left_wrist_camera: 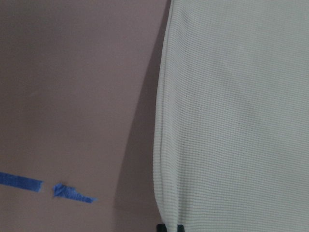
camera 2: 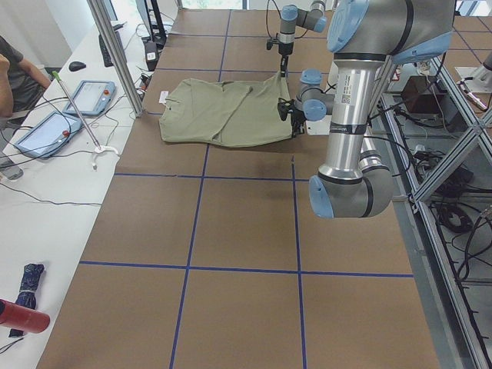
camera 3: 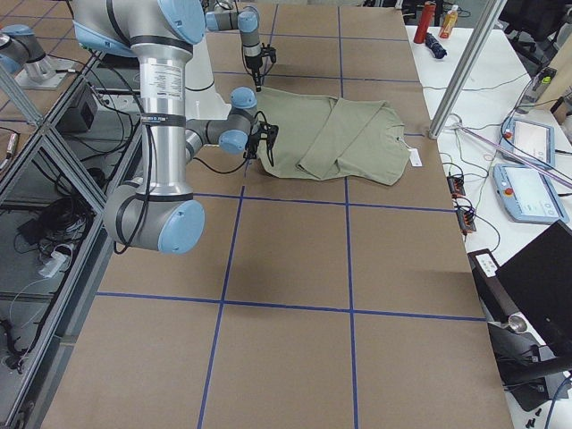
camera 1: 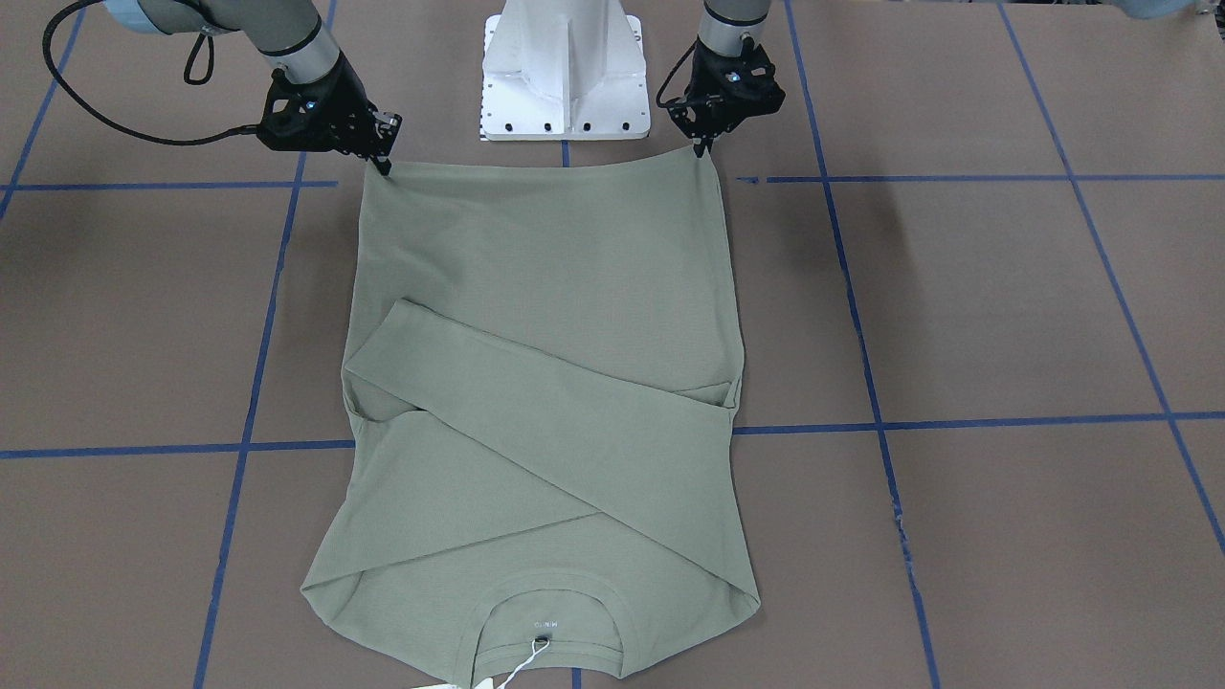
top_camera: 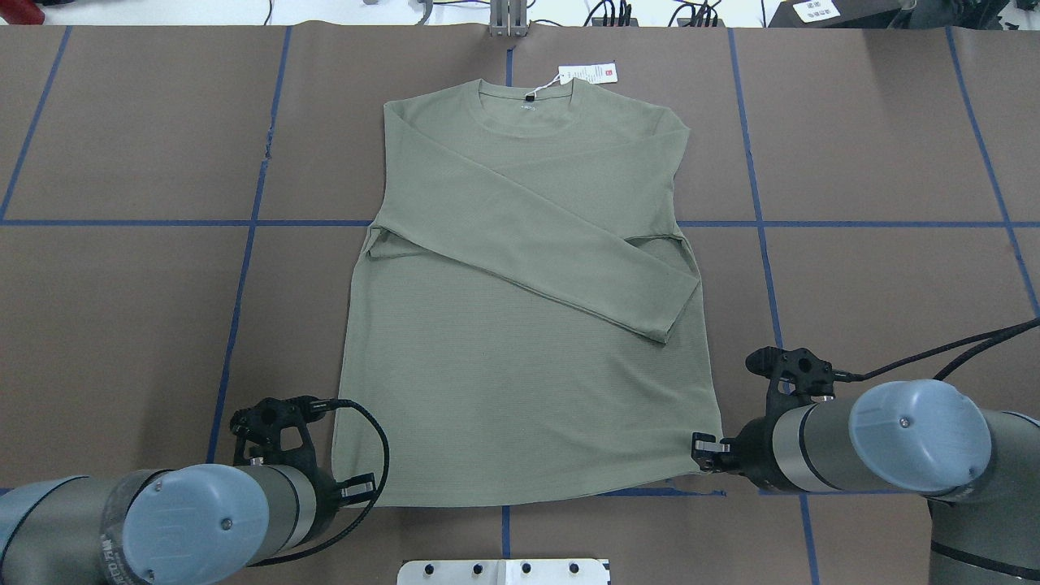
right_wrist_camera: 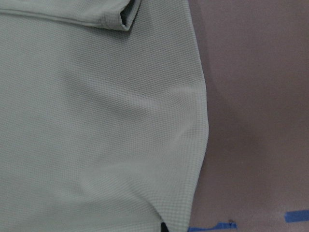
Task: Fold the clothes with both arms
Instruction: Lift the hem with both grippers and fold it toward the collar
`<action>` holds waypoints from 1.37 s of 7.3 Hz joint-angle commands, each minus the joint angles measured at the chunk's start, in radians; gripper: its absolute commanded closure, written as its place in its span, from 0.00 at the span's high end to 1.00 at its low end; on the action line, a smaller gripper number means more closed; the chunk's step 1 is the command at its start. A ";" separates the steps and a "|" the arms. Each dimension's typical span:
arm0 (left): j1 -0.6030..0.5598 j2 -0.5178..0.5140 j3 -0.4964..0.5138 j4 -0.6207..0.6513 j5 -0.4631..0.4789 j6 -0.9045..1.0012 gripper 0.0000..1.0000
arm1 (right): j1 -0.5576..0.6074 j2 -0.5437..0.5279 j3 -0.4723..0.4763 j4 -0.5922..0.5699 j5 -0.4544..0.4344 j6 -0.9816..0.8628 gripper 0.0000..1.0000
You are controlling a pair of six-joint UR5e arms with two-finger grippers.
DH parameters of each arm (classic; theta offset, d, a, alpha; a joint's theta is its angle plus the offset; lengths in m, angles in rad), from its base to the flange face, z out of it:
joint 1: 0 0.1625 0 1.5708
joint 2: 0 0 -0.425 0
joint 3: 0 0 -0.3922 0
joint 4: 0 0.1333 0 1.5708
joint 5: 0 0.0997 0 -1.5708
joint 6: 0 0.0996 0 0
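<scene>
The shirt's collar is close to the far edge of the table, so next I pull the shirt nearer by both hem corners (camera 1: pixel 375 185) before I fold the hem over toward the collar.
The clothes are one sage-green long-sleeved shirt (top_camera: pixel 520 341) lying flat on the brown table, sleeves crossed over the chest. Its ribbed collar (top_camera: pixel 528 101) and white hang tag (top_camera: pixel 587 74) lie at the far side from the robot. My left gripper (camera 1: pixel 706 145) is shut on the hem corner on its side, and the corner is drawn up into a point. My right gripper (camera 1: pixel 383 165) pinches the other hem corner the same way. In the left wrist view the fabric (left_wrist_camera: pixel 231 121) runs down between the fingertips (left_wrist_camera: pixel 169 227). The right wrist view shows the hem side (right_wrist_camera: pixel 96 135) rippled.
The white pedestal base (camera 1: pixel 563 72) stands just behind the hem, between the arms. Blue tape lines (camera 1: pixel 957 421) grid the table. A side bench with tablets (camera 2: pixel 92 96), a metal post (camera 2: pixel 115 54) and a seated person's arm (camera 2: pixel 15 73) lie beyond the collar end.
</scene>
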 commanded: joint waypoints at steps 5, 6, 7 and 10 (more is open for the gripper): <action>0.145 -0.005 -0.288 0.271 -0.102 -0.075 0.00 | 0.007 -0.100 0.153 -0.003 0.423 0.001 0.00; 0.130 -0.011 -0.296 0.279 -0.123 -0.069 0.00 | 0.045 -0.093 0.149 -0.001 0.424 -0.001 0.00; 0.110 -0.022 -0.286 0.279 -0.125 -0.058 0.00 | 0.110 -0.089 0.140 -0.001 0.424 -0.016 0.00; -0.125 -0.123 -0.232 0.280 -0.140 0.031 0.00 | 0.305 0.019 0.054 0.002 0.419 -0.019 0.00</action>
